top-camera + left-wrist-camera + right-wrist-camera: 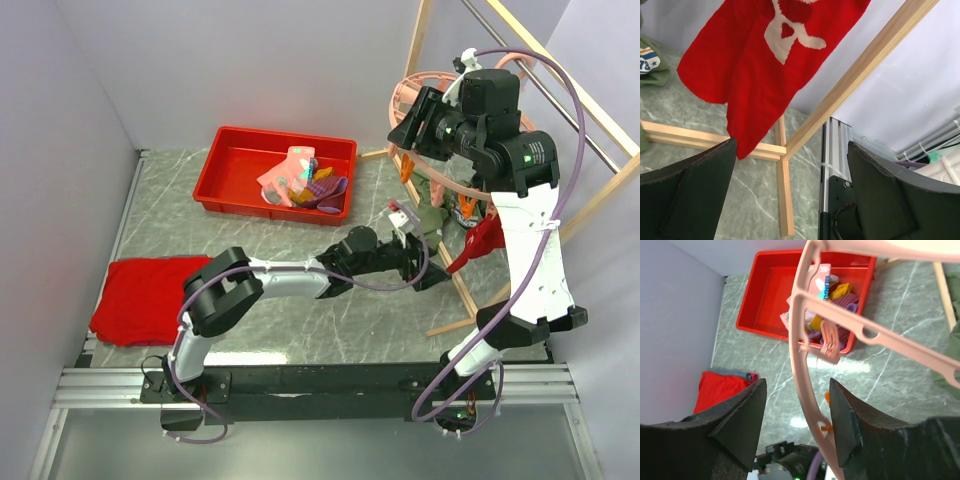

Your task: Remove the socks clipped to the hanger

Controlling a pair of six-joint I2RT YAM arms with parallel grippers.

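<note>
A separate red lobe (708,74) shows next to the patterned tip, so I expect another red sock to stay hanging behind when I pull the red sock (771,79) away.
The pink ring hanger (397,100) hangs from the metal rod at the right. A red sock (482,240) with a white pattern and an olive green sock (428,220) hang under it. My left gripper (432,268) is open and empty, just below and left of the red sock (760,65); the olive sock (651,65) shows at the left edge of its wrist view. My right gripper (408,125) is raised and open. In its wrist view the hanger's rim (805,355) passes between the open jaws of my right gripper (797,382), untouched. Pink, mustard and purple socks (305,180) lie in the tray.
A red tray (230,165) stands at the back, also in the right wrist view (765,300). A folded red cloth (145,295) lies at the near left. The wooden rail frame (560,70) has base bars on the table (782,200). A metal table edge rail (832,150) is near.
</note>
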